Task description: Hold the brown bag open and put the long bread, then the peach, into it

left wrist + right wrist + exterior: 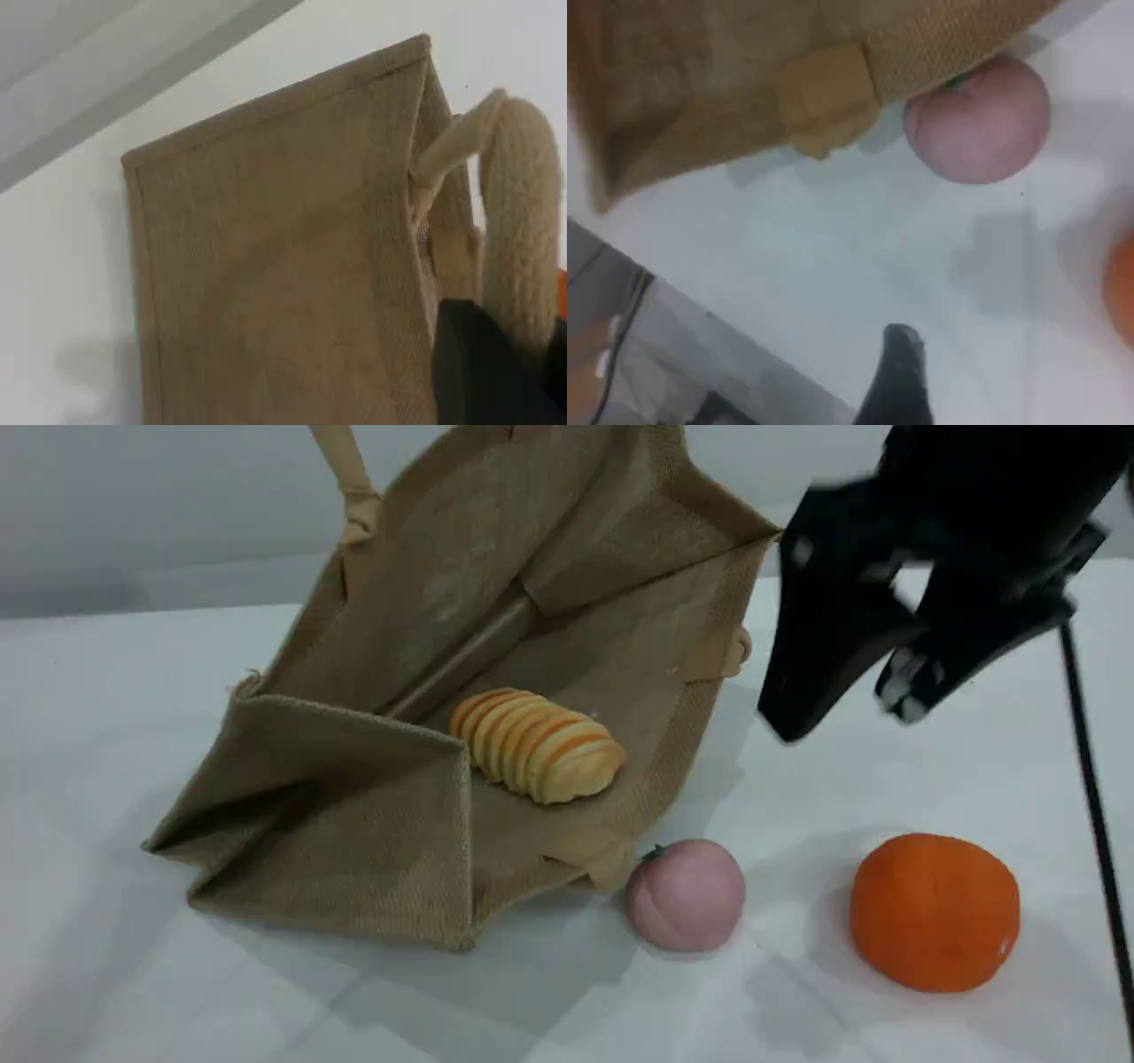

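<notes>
The bag's upper side (457, 568) will fold down onto the peach when I let go of the bag's handle, because the brown bag's side panel is creased inward (300, 804).
The brown bag (461, 629) lies on its side with its mouth held open toward the camera, and one beige handle (350, 487) is pulled up out of the top edge. In the left wrist view my left gripper (500, 354) is shut on that handle (523, 204). The long bread (536, 744) rests inside the bag on its lower wall. On the table just outside the bag's mouth sits the peach (687, 895), which the right wrist view also shows (979, 119). My right gripper (842, 708) hangs open and empty above and to the right of the peach.
A larger orange fruit (935, 911) sits right of the peach, and its edge shows in the right wrist view (1123, 292). A thin black cable (1094, 806) hangs down at the far right. The bag's lower handle tab (828, 93) lies on the table beside the peach.
</notes>
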